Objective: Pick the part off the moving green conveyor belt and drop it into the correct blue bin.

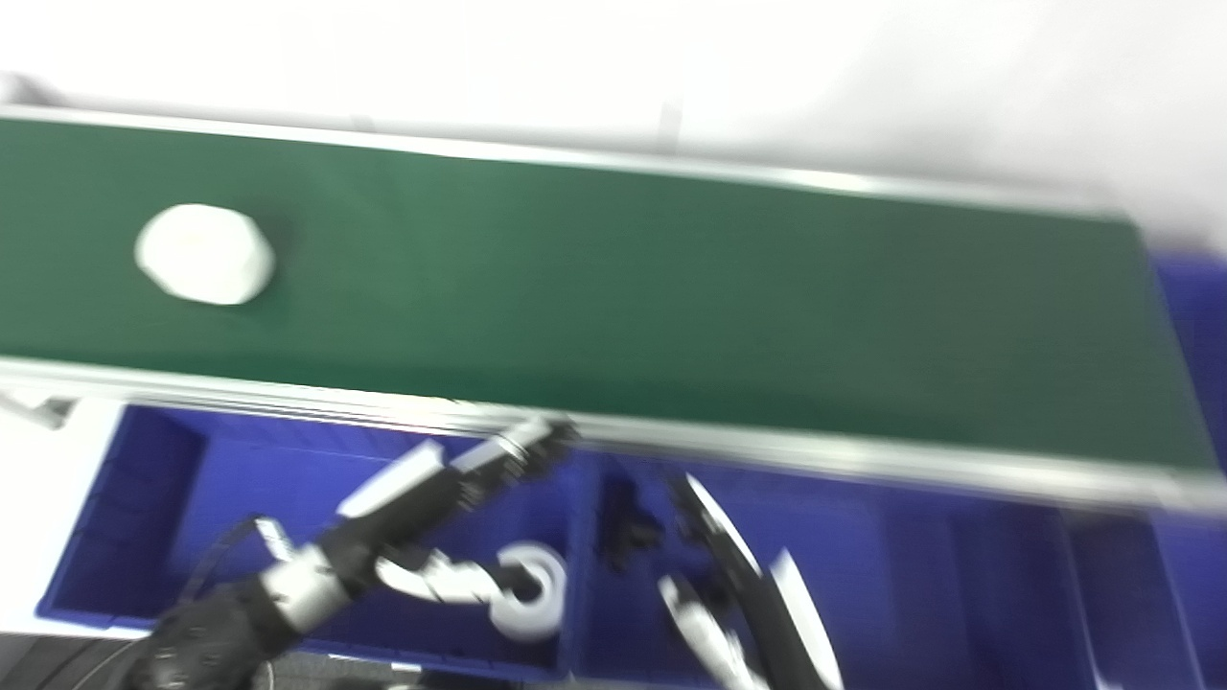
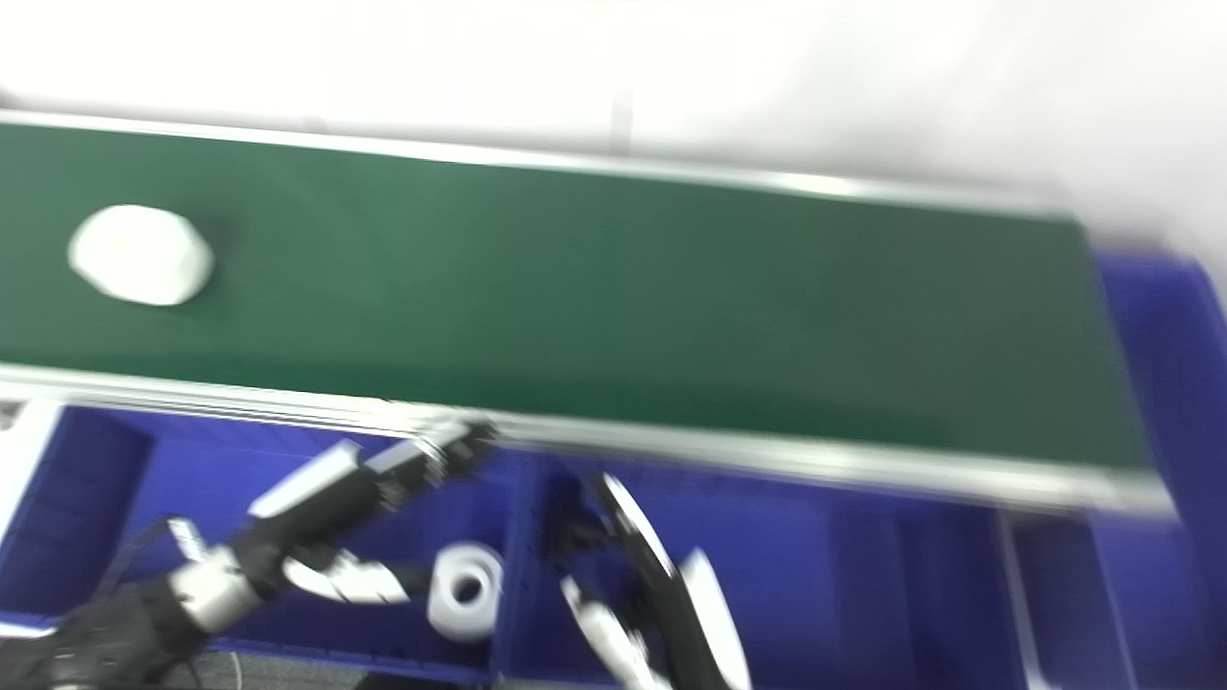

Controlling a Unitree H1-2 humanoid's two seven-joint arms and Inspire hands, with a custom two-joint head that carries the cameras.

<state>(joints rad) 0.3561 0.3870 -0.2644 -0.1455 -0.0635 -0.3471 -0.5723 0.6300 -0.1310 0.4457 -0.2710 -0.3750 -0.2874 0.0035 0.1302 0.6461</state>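
I expect the white round part [image 1: 205, 254] to settle next to the white ring-shaped part when I drop it, because both belong in the same blue bin.
A white round part [image 1: 205, 254] lies on the green conveyor belt [image 1: 623, 287] at its far left. My left hand [image 1: 451, 513] hangs over the left blue bin [image 1: 144, 498], fingers spread and holding nothing, its fingertips near the belt's front rail. A white ring-shaped part [image 1: 529, 589] rests in that bin just below the thumb. My right hand [image 1: 714, 575] hovers over the middle blue bin [image 1: 863, 565], fingers apart and empty. The picture is blurred.
A metal rail [image 1: 767, 446] runs along the belt's front edge above the bins. A further blue bin [image 1: 1193, 316] sits past the belt's right end. White wall lies behind the belt.
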